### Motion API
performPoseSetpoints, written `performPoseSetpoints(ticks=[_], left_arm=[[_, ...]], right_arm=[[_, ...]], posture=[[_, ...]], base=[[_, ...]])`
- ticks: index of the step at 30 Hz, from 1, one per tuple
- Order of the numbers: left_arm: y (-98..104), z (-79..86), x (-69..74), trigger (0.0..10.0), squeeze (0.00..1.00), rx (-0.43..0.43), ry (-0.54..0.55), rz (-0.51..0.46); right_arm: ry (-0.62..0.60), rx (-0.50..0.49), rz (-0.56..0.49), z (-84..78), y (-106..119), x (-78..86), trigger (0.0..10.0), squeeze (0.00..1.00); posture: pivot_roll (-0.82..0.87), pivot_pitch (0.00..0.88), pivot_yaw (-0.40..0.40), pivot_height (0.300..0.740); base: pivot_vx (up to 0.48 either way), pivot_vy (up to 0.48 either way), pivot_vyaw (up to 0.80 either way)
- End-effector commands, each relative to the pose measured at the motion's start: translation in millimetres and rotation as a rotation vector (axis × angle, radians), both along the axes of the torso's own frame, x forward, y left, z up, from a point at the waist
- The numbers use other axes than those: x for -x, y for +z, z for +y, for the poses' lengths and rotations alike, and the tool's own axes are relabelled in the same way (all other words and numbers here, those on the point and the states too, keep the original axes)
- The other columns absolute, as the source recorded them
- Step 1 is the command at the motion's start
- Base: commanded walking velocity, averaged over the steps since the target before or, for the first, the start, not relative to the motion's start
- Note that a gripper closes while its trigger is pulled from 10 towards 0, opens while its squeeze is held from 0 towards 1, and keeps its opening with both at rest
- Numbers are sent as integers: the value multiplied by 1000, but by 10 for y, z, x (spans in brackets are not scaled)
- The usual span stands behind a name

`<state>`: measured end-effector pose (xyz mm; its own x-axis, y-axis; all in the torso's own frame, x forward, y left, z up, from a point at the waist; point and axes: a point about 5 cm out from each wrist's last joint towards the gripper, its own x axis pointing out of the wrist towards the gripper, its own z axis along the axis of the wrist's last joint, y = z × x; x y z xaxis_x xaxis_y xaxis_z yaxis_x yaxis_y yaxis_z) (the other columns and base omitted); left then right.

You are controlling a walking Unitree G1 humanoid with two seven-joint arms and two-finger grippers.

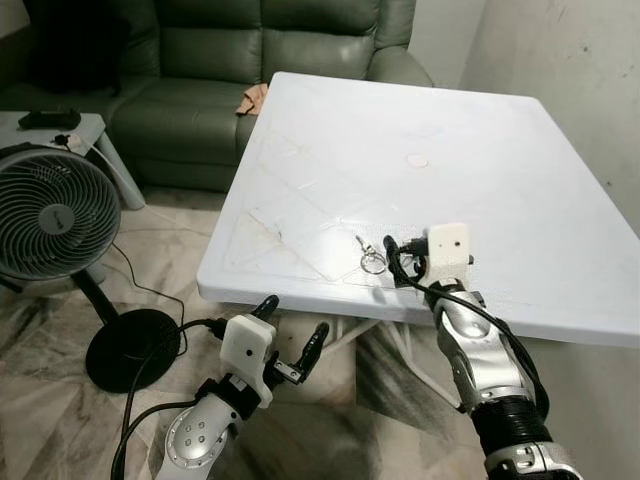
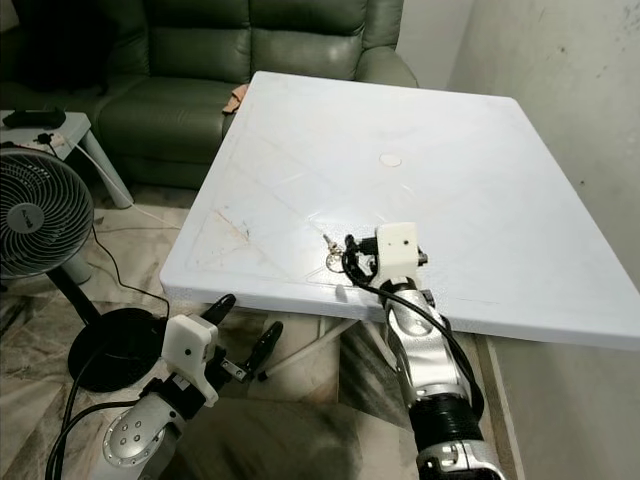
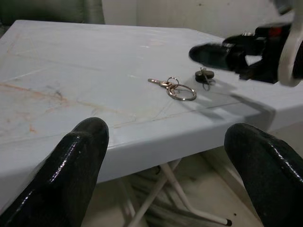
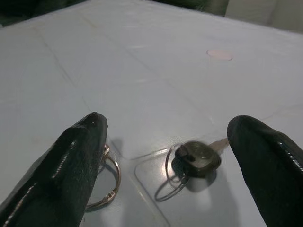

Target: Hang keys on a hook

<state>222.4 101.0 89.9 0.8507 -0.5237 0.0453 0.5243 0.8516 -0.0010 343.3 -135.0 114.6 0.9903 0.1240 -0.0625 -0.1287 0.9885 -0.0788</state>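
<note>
A gap of clear tabletop point(image 4: 137, 182) lies between the black-headed key and the metal ring with the clasp point(image 1: 372, 261), so the ring should stay behind when the robot lifts the key.
A small bunch of keys point(image 1: 372, 261) lies on the white table point(image 1: 480, 150) close to its front edge. It consists of a metal ring point(image 3: 182, 92) with a clasp and, separate from it, a black-headed key point(image 4: 199, 156) on its own small ring. My right gripper point(image 1: 394, 262) rests low over the tabletop, open, its fingertips on either side of the keys; in the right wrist view the black-headed key lies between the fingers point(image 4: 83, 156) and the ring sits beside one of them. My left gripper point(image 1: 292, 325) hangs open just above the level of the table's front edge, pointing at the keys.
A standing fan point(image 1: 50, 215) with a round base point(image 1: 130, 346) and a floor cable stands to the left. A green sofa point(image 1: 250, 60) and a small side table point(image 1: 55, 128) are behind. A wall point(image 1: 580, 60) runs along the right. A pale round spot point(image 1: 417, 160) marks the tabletop.
</note>
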Motion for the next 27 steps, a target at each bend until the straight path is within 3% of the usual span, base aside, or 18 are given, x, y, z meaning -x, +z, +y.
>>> performPoseSetpoints(ticks=[1,9,13,14,15,17,19,20,21,22,24,27], left_arm=[[29,-24,32,10000,0,-5,-13,2],[61,-48,58,10000,0,-2,-21,2],[66,-59,67,10000,0,1,-22,3],[73,-69,63,10000,0,6,-24,5],[77,-72,64,10000,0,6,-26,5],[79,-74,65,10000,0,7,-26,5],[85,-79,74,10000,0,8,-31,5],[85,-79,74,10000,0,8,-31,5],[86,-82,76,10000,0,9,-33,6],[87,-84,80,10000,0,8,-35,8],[96,-89,93,10000,0,7,-41,17],[97,-91,97,10000,0,5,-42,19]], right_arm=[[-21,-12,20,12,7,-47,10000,0],[-25,-18,26,98,11,-106,10000,0],[-29,-23,26,112,11,-114,9529,0],[-36,-22,24,108,19,-122,7922,0],[-40,-22,25,105,20,-125,7412,0],[-43,-22,26,104,21,-126,7412,0],[-48,-19,26,97,22,-125,5686,0],[-48,-19,26,97,22,-125,5686,0],[-51,-19,25,94,23,-126,4706,0],[-54,-19,24,92,22,-129,4549,0],[-69,-14,18,86,14,-142,39,0],[-80,-16,21,80,3,-140,0,0]], posture=[[97,130,-47,740],[99,148,-44,740],[96,150,-43,740],[93,154,-40,740],[92,155,-39,740],[92,155,-39,740],[88,164,-38,740],[88,164,-38,740],[88,164,-38,740],[88,165,-36,740],[87,168,-36,740],[89,170,-35,740]], base=[[0,0,0],[0,0,0],[0,0,0],[0,0,0],[0,0,0],[0,0,0],[0,0,0],[0,0,0],[0,0,0],[0,0,0],[0,0,0],[0,0,0]])
